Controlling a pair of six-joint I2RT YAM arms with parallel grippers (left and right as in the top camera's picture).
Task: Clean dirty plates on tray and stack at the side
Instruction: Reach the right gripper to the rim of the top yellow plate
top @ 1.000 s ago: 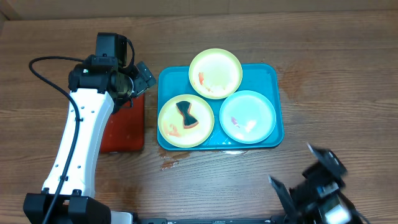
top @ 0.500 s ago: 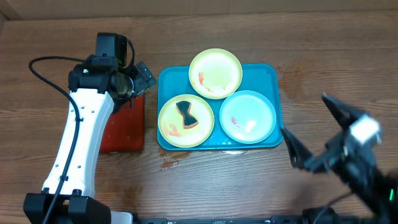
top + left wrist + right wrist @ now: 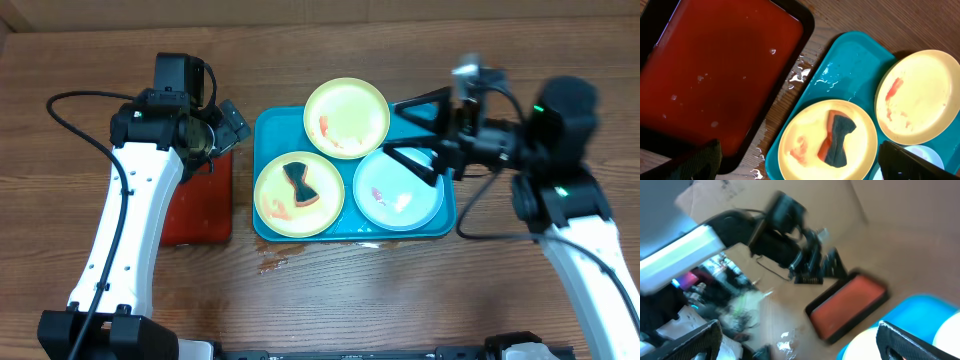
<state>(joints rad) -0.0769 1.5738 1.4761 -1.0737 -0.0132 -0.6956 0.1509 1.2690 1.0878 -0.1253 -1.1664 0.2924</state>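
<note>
Turquoise tray [image 3: 346, 167] is visible next to the sponge plate's clear rim, so the robot's right gripper should keep going toward that rim [image 3: 338, 175] until its open fingers are on both sides of it, then close.
The turquoise tray [image 3: 275, 128] holds three plates. A yellow-green plate [image 3: 347, 117] with red smears lies at the back. A second yellow-green plate [image 3: 299, 194] at front left carries a dark sponge with an orange side [image 3: 299, 183]. A light blue plate [image 3: 398, 187] lies at front right. My left gripper [image 3: 225, 128] is open and empty, over the gap between the red tray and the turquoise tray. My right gripper [image 3: 412, 132] is open and empty, raised above the tray's right side. In the left wrist view the sponge plate [image 3: 827, 142] sits below my fingers.
A red tray with a black rim [image 3: 197, 205] lies left of the turquoise tray, wet in the left wrist view [image 3: 715, 70]. Water drops lie on the wooden table between the trays and in front of the tray [image 3: 275, 262].
My right arm has swung up from the table's front right edge to above the tray's right side. The left arm and the plates have not moved.
</note>
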